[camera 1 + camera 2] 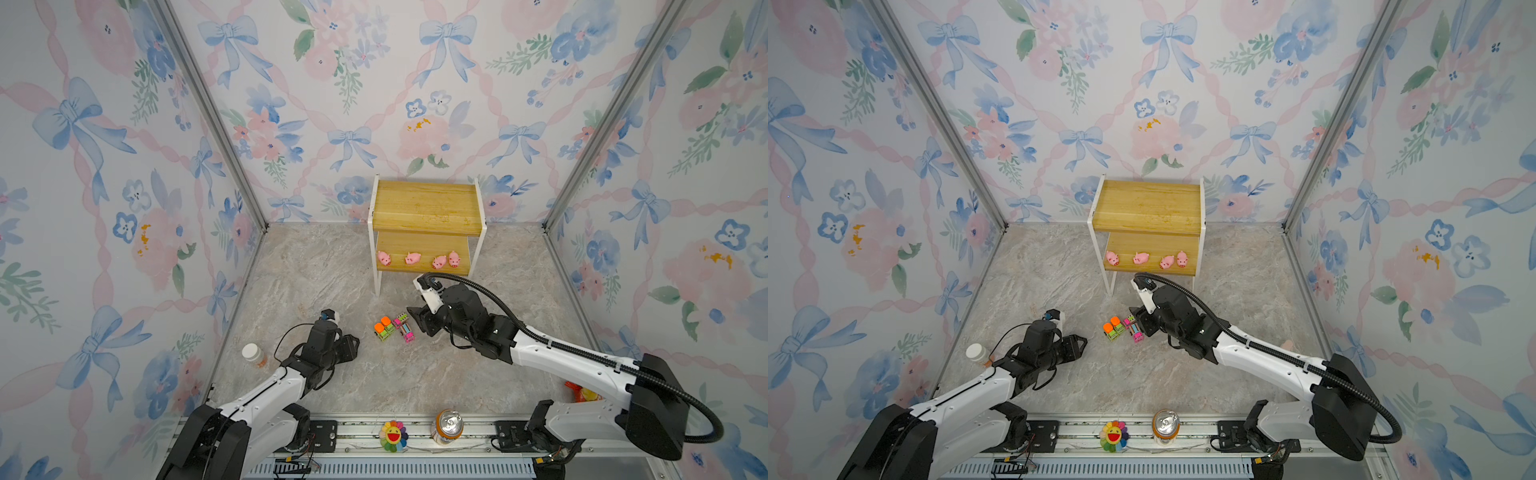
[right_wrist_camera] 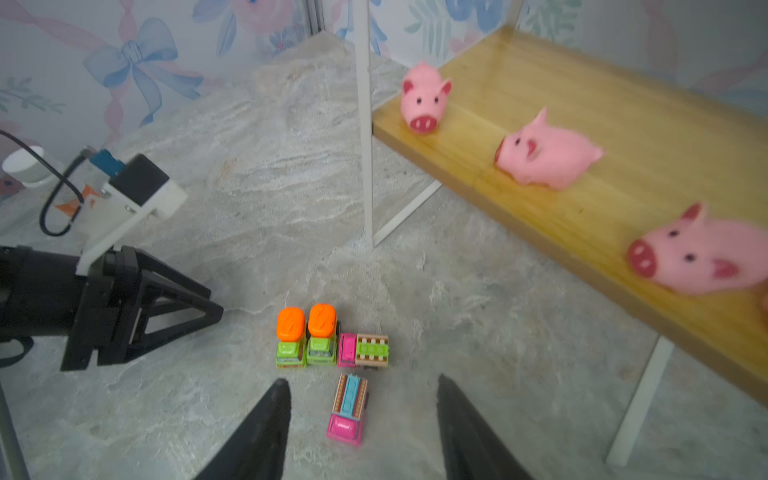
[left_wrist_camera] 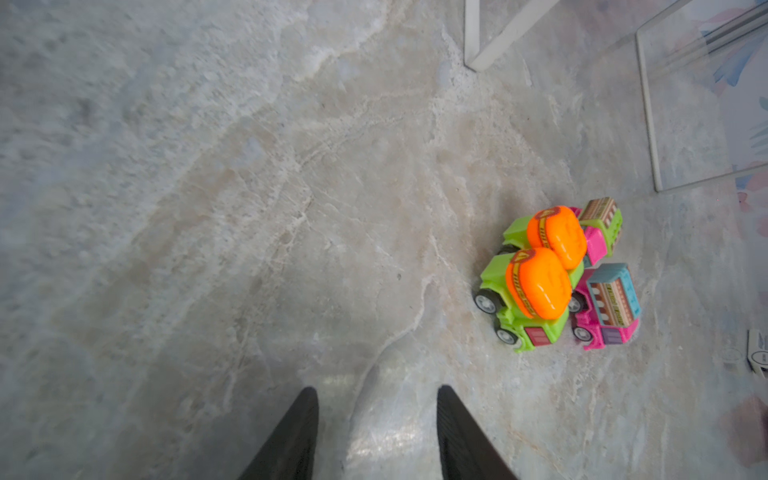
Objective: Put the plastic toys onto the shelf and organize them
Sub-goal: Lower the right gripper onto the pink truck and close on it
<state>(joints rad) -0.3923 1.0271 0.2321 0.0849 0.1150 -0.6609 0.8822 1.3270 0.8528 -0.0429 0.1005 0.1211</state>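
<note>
My right gripper should keep going down until its fingers straddle the truck's striped top (image 1: 404,327), because the front pink truck's long sides (image 1: 406,332) lie clear and face its open fingers.
The shelf (image 1: 428,203) stands at the back wall with its top board bare. Several pink pigs (image 1: 412,258) line the front of its lower board (image 2: 582,104). On the floor in front sit two green trucks with orange tops (image 1: 384,326) (image 3: 536,282) and two pink trucks with striped tops (image 1: 402,321). My right gripper (image 2: 362,378) is open just right of the cluster. One pink truck (image 2: 348,409) lies on the floor below and beyond its fingers, untouched. My left gripper (image 3: 376,388) (image 1: 355,345) hovers open and empty to the left of the trucks.
A white-capped bottle (image 1: 253,354) stands at the left wall. A drink can (image 1: 448,426) and a rainbow smiling flower (image 1: 392,435) rest on the front rail. A red packet (image 1: 579,392) peeks out behind my right arm. Floral walls close in three sides.
</note>
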